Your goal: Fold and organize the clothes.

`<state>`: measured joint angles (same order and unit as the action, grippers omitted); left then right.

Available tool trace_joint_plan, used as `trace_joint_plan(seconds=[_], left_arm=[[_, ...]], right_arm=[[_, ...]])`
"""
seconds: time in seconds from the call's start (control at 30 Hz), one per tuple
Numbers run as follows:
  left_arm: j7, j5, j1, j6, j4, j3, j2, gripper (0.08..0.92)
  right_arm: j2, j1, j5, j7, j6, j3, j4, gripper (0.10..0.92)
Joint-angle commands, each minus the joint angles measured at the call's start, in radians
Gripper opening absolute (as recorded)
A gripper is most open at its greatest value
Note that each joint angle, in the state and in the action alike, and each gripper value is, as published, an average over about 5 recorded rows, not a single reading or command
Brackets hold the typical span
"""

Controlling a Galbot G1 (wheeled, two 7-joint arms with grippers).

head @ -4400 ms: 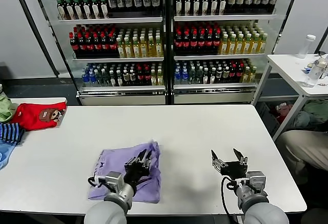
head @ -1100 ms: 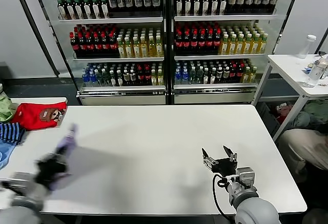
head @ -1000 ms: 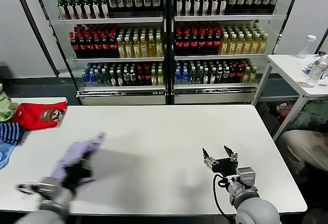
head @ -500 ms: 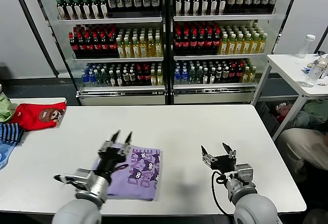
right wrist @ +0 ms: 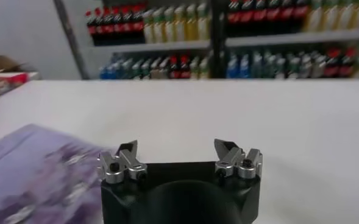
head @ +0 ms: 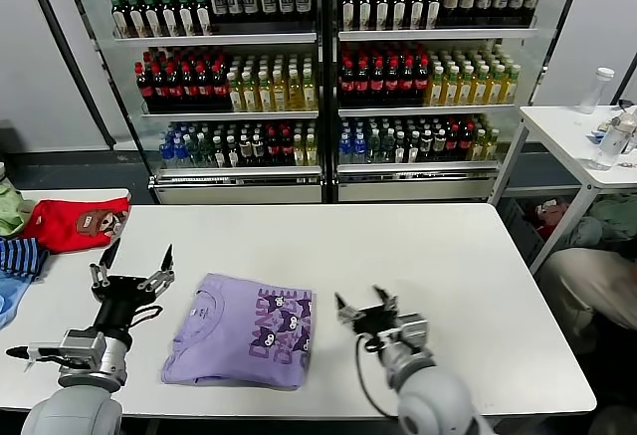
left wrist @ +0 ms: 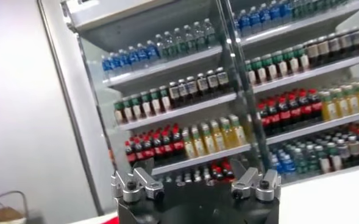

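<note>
The folded lavender T-shirt (head: 237, 333) is lying too near my left gripper, so next my right gripper pinches its print-side edge (head: 305, 348) and drags it to the middle of the table.
The clothes, one lavender T-shirt (head: 239, 330), lie folded into a rectangle near the front of the white table (head: 428, 246). The dark purple cartoon print faces up on its right half. My left gripper (head: 132, 261) hovers open and empty just left of the shirt, fingers pointing up and away. In the left wrist view the left gripper (left wrist: 195, 182) faces only the drink shelves. My right gripper (head: 360, 306) is open and empty, low over the table just right of the shirt. The right wrist view shows the right gripper (right wrist: 178, 155) with the shirt's edge (right wrist: 39, 176) beside it.
A red garment (head: 75, 224), a striped garment (head: 20, 256) and a green one (head: 10, 206) lie at the table's far left. Stocked drink coolers (head: 318, 77) stand behind the table. A side table (head: 577, 126) with bottles is at the back right.
My left gripper swung the shirt in from the left, laid it print-up on the table, opened and drew back left. My right arm moved left, close to the shirt.
</note>
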<state>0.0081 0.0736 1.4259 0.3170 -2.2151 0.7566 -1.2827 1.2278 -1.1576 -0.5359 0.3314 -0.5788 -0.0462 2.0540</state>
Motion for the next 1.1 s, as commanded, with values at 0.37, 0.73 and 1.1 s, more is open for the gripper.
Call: trace_joint_plan(seconds=[0.37, 0.73, 1.1], left_arm=[[0.017, -0.066, 0.047, -0.086, 0.041, 0.052, -0.029, 0.823], [0.014, -0.065, 0.076, -0.108, 0.048, 0.059, -0.038, 0.823], [0.014, -0.062, 0.076, -0.149, 0.068, 0.055, -0.039, 0.823]], right_arm=[[0.052, 0.069, -0.282, 0.237, 0.002, 0.248, -0.085, 0.814], [0.063, 0.066, -0.355, 0.266, 0.002, 0.244, -0.101, 0.53], [0.04, 0.101, -0.227, 0.154, 0.036, 0.16, -0.066, 0.218]])
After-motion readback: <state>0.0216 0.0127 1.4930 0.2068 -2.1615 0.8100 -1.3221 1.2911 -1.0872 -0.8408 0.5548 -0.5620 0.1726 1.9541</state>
